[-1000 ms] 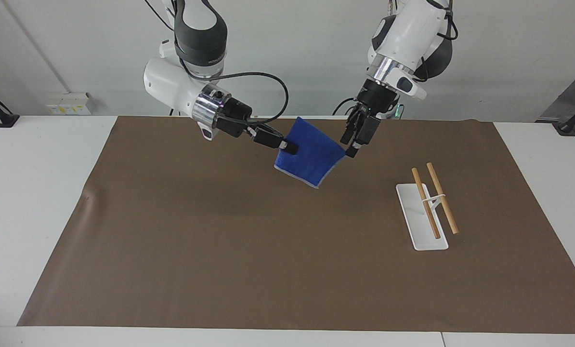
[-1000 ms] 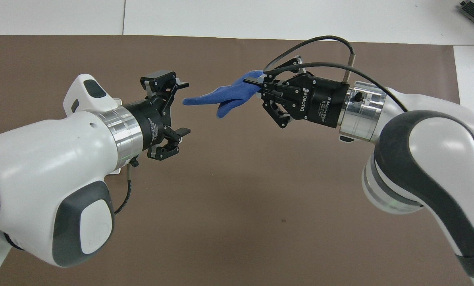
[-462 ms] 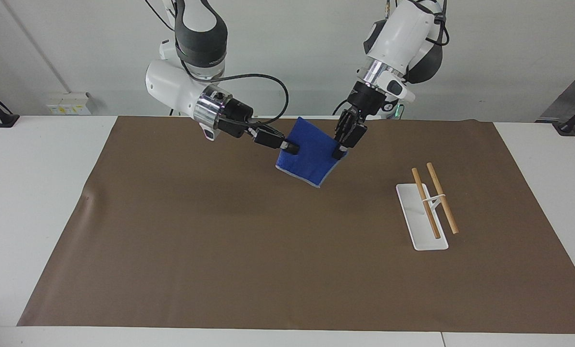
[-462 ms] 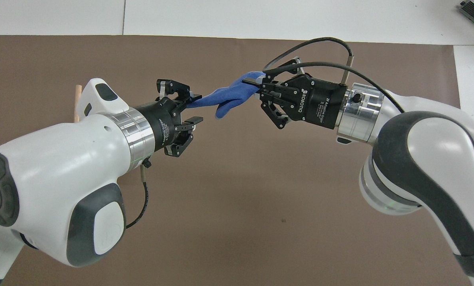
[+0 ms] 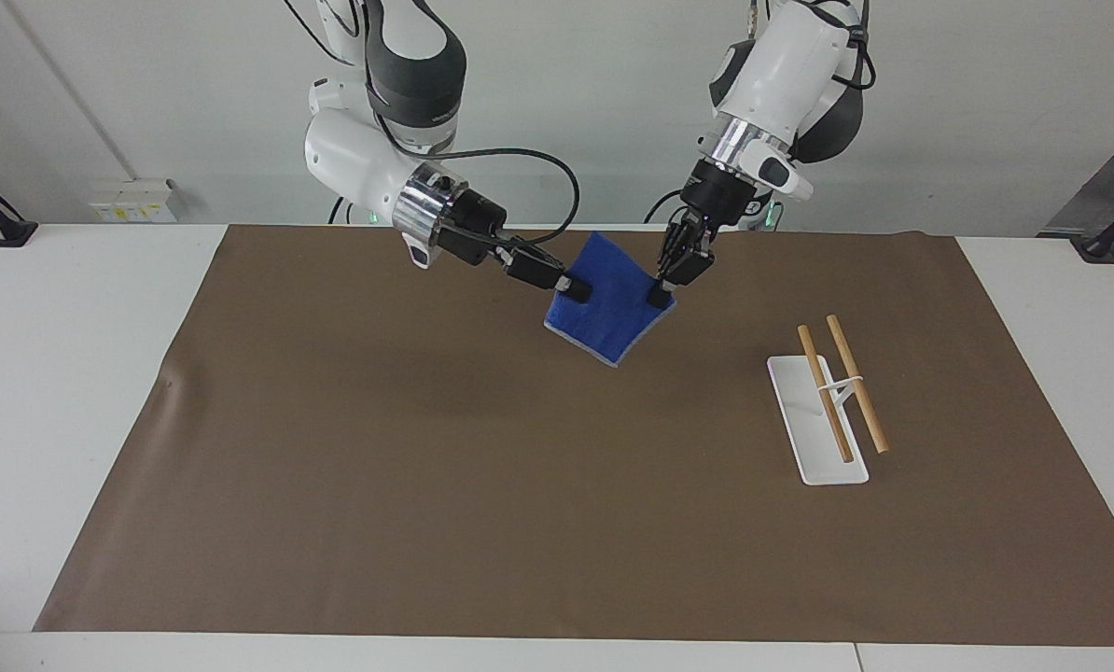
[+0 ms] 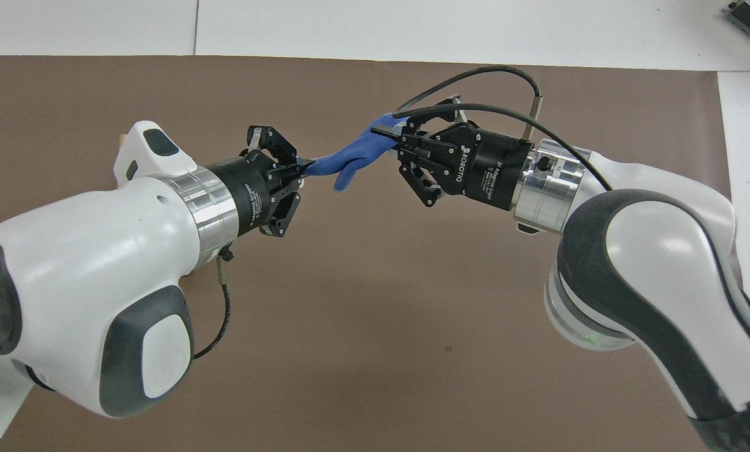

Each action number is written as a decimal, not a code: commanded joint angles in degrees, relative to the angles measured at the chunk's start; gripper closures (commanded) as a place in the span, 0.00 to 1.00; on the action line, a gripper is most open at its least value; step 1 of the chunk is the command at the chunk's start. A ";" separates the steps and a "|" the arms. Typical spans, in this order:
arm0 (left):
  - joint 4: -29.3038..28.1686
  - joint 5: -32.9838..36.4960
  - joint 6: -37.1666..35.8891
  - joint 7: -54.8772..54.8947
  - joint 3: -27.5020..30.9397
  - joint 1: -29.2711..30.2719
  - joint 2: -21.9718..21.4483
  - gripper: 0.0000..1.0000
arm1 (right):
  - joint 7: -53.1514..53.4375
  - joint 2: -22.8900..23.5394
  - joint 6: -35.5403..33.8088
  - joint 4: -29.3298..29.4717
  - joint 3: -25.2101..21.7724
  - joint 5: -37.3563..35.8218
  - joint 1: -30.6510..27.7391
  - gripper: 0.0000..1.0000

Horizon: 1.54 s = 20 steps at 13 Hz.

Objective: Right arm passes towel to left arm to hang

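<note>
Both grippers are shut on the towel (image 5: 571, 315), so next my right gripper lets go and moves away first. Then my left gripper will carry the towel over to the wooden rods (image 5: 824, 392).
The bright-blue towel (image 5: 611, 315) hangs in the air over the brown mat, stretched between both grippers. My right gripper (image 5: 576, 290) is shut on one upper edge of it. At the other upper corner, my left gripper (image 5: 658, 298) comes down from above and is shut on the cloth. From overhead the towel (image 6: 350, 157) shows as a narrow blue band that sags between the left gripper (image 6: 303, 167) and the right gripper (image 6: 382, 133).
A white rack base (image 5: 800, 439) with two wooden rods (image 5: 857, 385) held above it stands on the brown mat (image 5: 426, 485) toward the left arm's end. White tabletop (image 5: 72, 373) surrounds the mat.
My left gripper came in from open beside the towel and shut on its free corner. The right arm, still gripping, shifted slightly toward the left arm's end.
</note>
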 commanded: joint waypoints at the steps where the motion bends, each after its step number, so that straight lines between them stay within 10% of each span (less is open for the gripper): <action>1: -0.74 -1.16 1.25 0.99 -0.59 1.23 -0.36 1.00 | 0.07 -1.46 0.81 -1.52 0.37 1.06 -0.40 0.85; 3: -0.56 -1.16 1.34 4.05 -0.42 2.29 0.07 1.00 | -0.11 -1.55 0.90 -1.61 0.20 -1.12 -0.40 0.03; 12: -4.59 -0.11 -8.04 17.41 12.75 4.39 -2.03 1.00 | -6.33 -1.64 -6.11 -4.60 -0.07 -66.64 -9.18 0.00; 20: -9.61 5.67 -10.52 39.91 24.98 5.98 -3.18 1.00 | -12.24 -2.34 -26.58 2.68 -0.42 -84.01 -13.67 0.00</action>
